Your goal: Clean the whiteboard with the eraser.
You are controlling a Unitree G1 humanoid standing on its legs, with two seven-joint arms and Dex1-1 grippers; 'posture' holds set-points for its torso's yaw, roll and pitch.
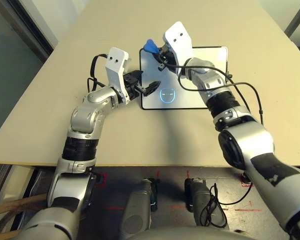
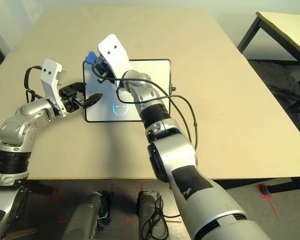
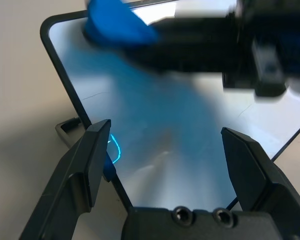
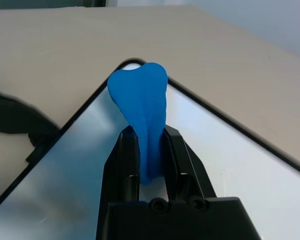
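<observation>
The eraser's tip reaches over the frame at the whiteboard's far corner, so my right gripper should turn back and bring the eraser over the whiteboard's middle.
The whiteboard lies flat in the middle of the table and reflects a small blue ring of light near its front edge. My right gripper is shut on the bright blue eraser, whose free end sits at the board's far left corner. The right wrist view shows the eraser pinched between both fingers over that corner. My left gripper is open at the board's left edge, one finger over the white surface and one at the frame. In the left wrist view the eraser lies beyond the open fingers.
The tan table extends well past the board on every side. A black knob sticks out of the board's right edge. A black cable loops off my right forearm. A second table stands off to the right.
</observation>
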